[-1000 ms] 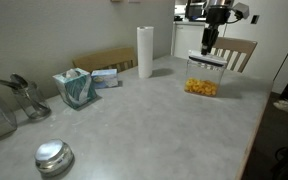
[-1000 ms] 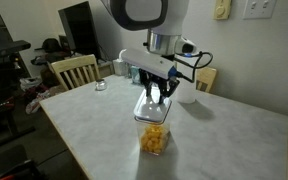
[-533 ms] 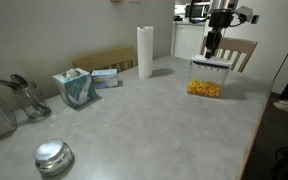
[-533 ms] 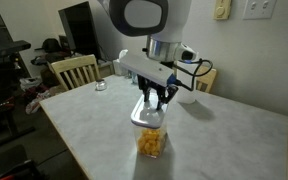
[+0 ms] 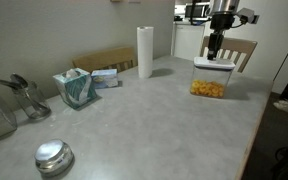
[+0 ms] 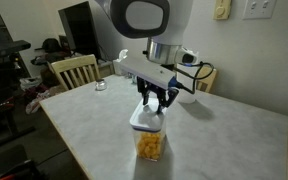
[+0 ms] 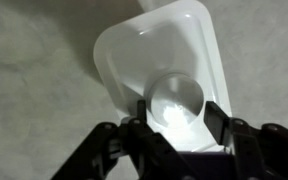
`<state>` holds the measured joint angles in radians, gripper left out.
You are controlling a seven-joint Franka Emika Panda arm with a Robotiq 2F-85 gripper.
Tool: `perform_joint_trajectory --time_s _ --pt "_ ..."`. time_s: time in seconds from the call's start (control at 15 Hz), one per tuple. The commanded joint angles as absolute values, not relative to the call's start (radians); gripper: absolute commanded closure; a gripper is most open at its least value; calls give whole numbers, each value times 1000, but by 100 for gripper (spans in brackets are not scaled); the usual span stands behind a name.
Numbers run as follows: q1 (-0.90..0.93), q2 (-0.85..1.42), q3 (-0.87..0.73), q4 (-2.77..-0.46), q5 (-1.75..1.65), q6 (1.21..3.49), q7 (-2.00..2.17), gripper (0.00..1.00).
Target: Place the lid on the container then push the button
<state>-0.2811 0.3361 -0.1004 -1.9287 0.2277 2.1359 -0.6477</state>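
The round button on the white lid point(image 7: 176, 99) is between my gripper's fingers, so next I open the fingers, lift clear, close them and push their ends down on the button's top.
The white lid point(image 7: 154, 50) lies on top of the clear container point(image 5: 209, 86) of yellow-orange food pieces, slightly tilted in an exterior view point(image 6: 147, 120). The container stands on the grey table, near its far right edge point(image 5: 254, 110). My gripper point(image 7: 177, 128) points straight down onto the lid, with its two fingers on either side of the round raised button point(image 7: 177, 103) in the lid's centre. It shows in both exterior views point(image 5: 214, 52) point(image 6: 156, 103). The fingers are clear of the button's sides.
A paper towel roll point(image 5: 145, 52), a teal tissue box point(image 5: 76, 88) and a round metal lid point(image 5: 53, 156) stand on the table to the left. Wooden chairs point(image 5: 241, 50) point(image 6: 72, 70) stand at the table's edges.
The gripper has lowered the tilted lid onto the container's mouth. The lid now rests on the container, which has shifted a little across the table.
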Motion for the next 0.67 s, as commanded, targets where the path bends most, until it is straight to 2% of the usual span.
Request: perform_joint_trajectory --time_s 0.0,0.07,0.4,0.53,0.6 --pt "-291 353 -90 -1916 219 2125 -691 8" --pt "-291 348 -90 -1918 216 2128 -695 0" --pt "-289 324 -96 -1929 198 2129 -699 2" --pt "-290 313 -97 -1937 189 2131 -701 15" --pt "-291 306 -99 -1943 186 2133 -704 30"
